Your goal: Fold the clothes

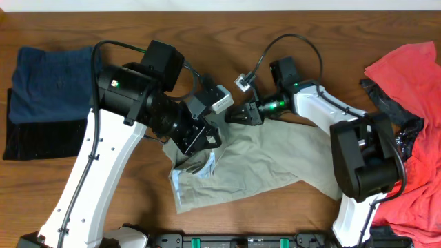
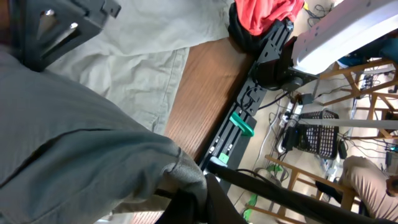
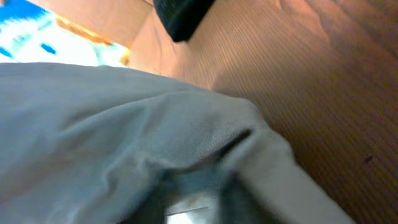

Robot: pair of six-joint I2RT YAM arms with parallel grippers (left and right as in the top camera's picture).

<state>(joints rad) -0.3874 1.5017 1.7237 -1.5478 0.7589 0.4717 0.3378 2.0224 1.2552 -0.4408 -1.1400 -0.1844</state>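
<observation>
My left gripper should move back toward the navy garment [image 1: 52, 86] and my right gripper should grab the end of a leg, because my grippers hold the shorts bunched [image 1: 226, 138] close together.
Pale khaki-green shorts [image 1: 262, 162] lie crumpled in the middle of the table. My left gripper [image 1: 200, 138] is shut on a bunched edge of the shorts [image 2: 186, 171] at their left side. My right gripper [image 1: 238, 114] is shut on the shorts' upper edge [image 3: 186, 143], the fabric filling the right wrist view. A red garment [image 1: 413, 76] over a shiny black one [image 1: 403, 127] lies at the right. A navy garment [image 1: 52, 72] and a black one [image 1: 41, 141] lie folded at the left.
The wooden table [image 1: 275, 27] shows bare along the back. A black rail [image 1: 227, 241] with green clips runs along the front edge. Cables, a wire basket [image 2: 314, 130] and wooden frames stand beyond the table in the left wrist view.
</observation>
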